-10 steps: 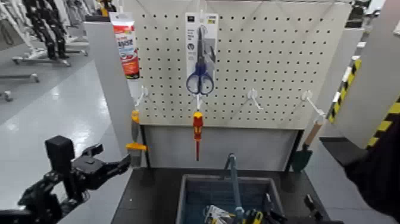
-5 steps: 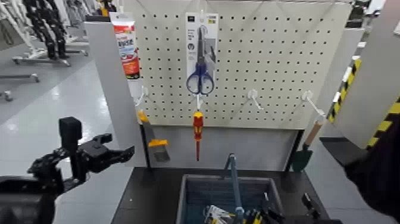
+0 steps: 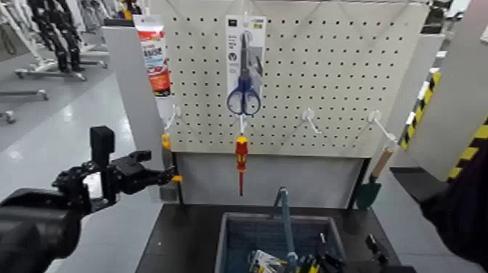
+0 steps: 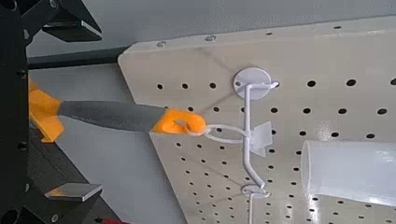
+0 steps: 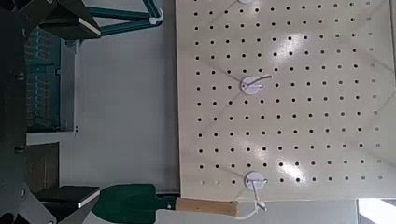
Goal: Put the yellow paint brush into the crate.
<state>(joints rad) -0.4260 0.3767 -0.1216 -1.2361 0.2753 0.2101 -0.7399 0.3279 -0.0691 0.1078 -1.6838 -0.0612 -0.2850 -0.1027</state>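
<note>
A white loop (image 4: 222, 133) is hanging loosely over the open-ended hook. The yellow paint brush (image 3: 166, 143) will slide off together with the loop when I pull back toward my base.
The yellow paint brush (image 3: 168, 163) hangs by its yellow handle end from a hook at the pegboard's lower left, bristles down. My left gripper (image 3: 161, 176) is open at the brush's collar. In the left wrist view the grey handle (image 4: 112, 116) lies between the two spread fingers (image 4: 70, 19); I cannot tell if they touch it. The crate (image 3: 231, 243) stands on the black table below, its tall bar handle (image 3: 285, 218) upright. My right gripper (image 5: 70, 107) is open, low by the crate's right side, and holds nothing.
On the pegboard hang packaged blue scissors (image 3: 245, 72), a red-and-yellow screwdriver (image 3: 241, 156), a green trowel (image 3: 369, 190) and a tube (image 3: 154, 54). One hook is bare. Several tools lie in the crate's near end.
My left gripper has risen and moved right up to the brush. The brush swung out to the right half a second ago and now hangs straight again.
</note>
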